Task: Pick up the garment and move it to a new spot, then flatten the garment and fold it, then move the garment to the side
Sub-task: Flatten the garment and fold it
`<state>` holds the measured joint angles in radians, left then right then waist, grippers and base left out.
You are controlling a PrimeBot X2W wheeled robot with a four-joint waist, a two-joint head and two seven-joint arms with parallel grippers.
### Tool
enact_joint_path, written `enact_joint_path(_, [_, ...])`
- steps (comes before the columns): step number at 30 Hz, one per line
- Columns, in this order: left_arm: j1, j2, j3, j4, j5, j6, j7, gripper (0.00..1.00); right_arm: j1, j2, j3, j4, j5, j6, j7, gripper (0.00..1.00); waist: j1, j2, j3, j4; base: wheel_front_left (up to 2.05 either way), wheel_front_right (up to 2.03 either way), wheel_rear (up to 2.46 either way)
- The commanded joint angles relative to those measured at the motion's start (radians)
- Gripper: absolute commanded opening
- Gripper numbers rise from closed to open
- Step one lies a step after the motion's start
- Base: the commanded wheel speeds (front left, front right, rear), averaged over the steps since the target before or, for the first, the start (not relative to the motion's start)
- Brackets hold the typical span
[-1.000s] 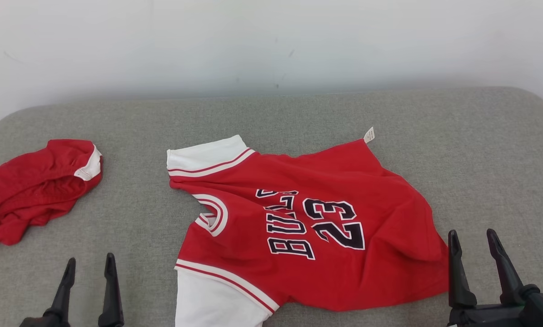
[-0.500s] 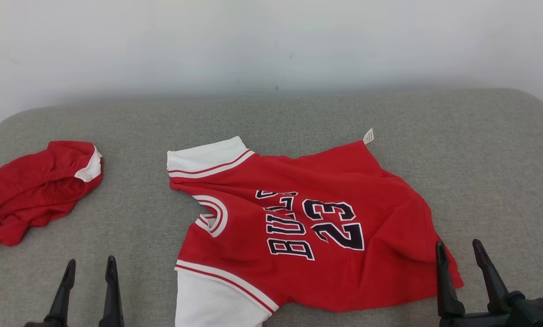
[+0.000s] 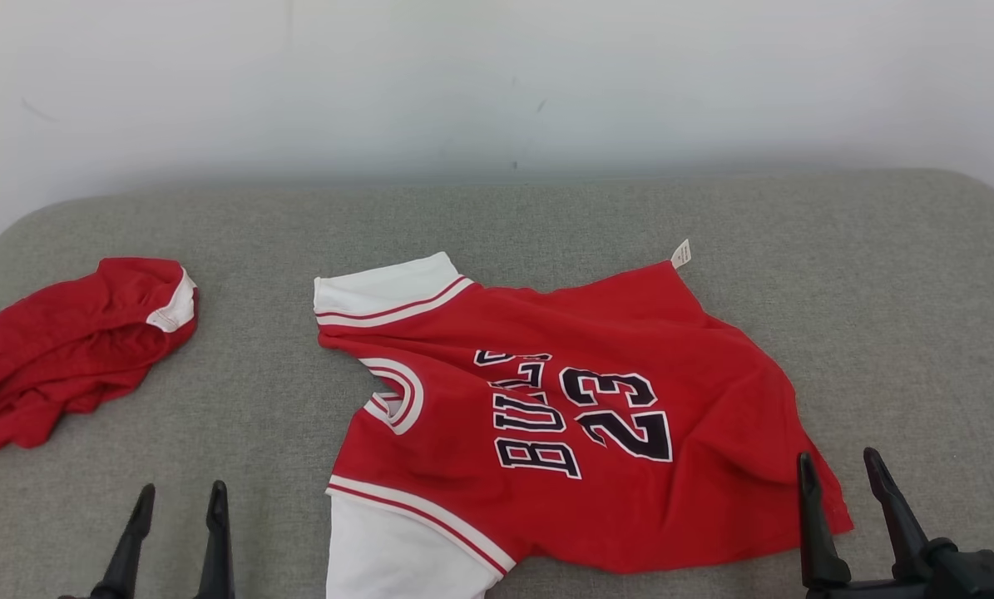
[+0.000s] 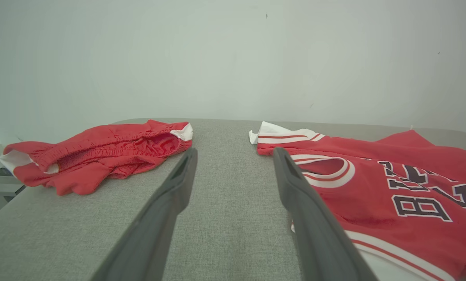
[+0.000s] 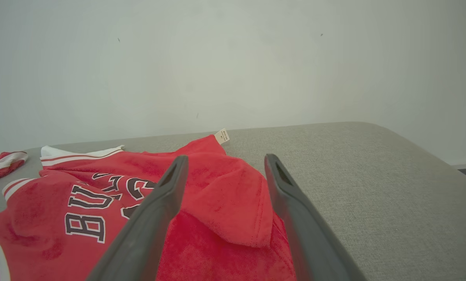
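The jersey will open out and show hidden letters when I lift its near edge, because a crease hides part of the BULLS lettering.
The garment is a red jersey with white sleeves and "BULLS 23" printed in black. It lies spread but wrinkled in the middle of the grey padded surface, collar to the left and a small tag at its far corner. My right gripper stands open at the jersey's near right hem corner, and a folded-over flap of red cloth lies below and ahead of its fingers. To the left of the collar, over bare grey fabric, my left gripper is open and holds nothing.
A second red garment with white trim lies crumpled at the far left of the surface. A pale wall rises right behind the surface. Bare grey fabric lies to the right of the jersey and between the two garments.
My right gripper has drawn back toward the near edge and a little left, uncovering the jersey's near right corner. The camera has shifted slightly. The garments lie as before.
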<state>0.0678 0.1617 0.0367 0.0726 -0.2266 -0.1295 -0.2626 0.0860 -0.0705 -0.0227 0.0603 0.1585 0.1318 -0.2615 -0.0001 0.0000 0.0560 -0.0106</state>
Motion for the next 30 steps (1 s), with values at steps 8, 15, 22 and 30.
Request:
enact_joint_path(8, [0.028,0.006,-0.090,0.073,-0.051,0.000,0.004,1.00,-0.014,-0.035,-0.030,0.089,-0.013,-0.002,0.028,1.00,0.0001,0.0000,0.005,0.003,0.00,0.00,0.00])
enact_joint_path(15, [0.016,0.021,-0.200,0.184,-0.099,0.000,0.004,1.00,-0.053,-0.072,-0.049,0.195,-0.009,-0.002,0.048,1.00,0.0001,0.0000,0.021,0.009,0.00,0.00,0.00])
enact_joint_path(22, [-0.040,0.051,-0.336,0.339,-0.153,0.000,0.001,1.00,-0.112,-0.105,-0.048,0.342,-0.004,-0.002,0.051,1.00,0.0001,0.0000,0.042,0.016,0.00,0.00,0.00])
enact_joint_path(30, [-0.094,0.062,-0.407,0.430,-0.197,0.000,-0.002,1.00,-0.190,-0.120,-0.017,0.480,0.008,-0.002,0.035,1.00,0.0001,0.0000,0.060,0.013,0.00,0.00,0.00])
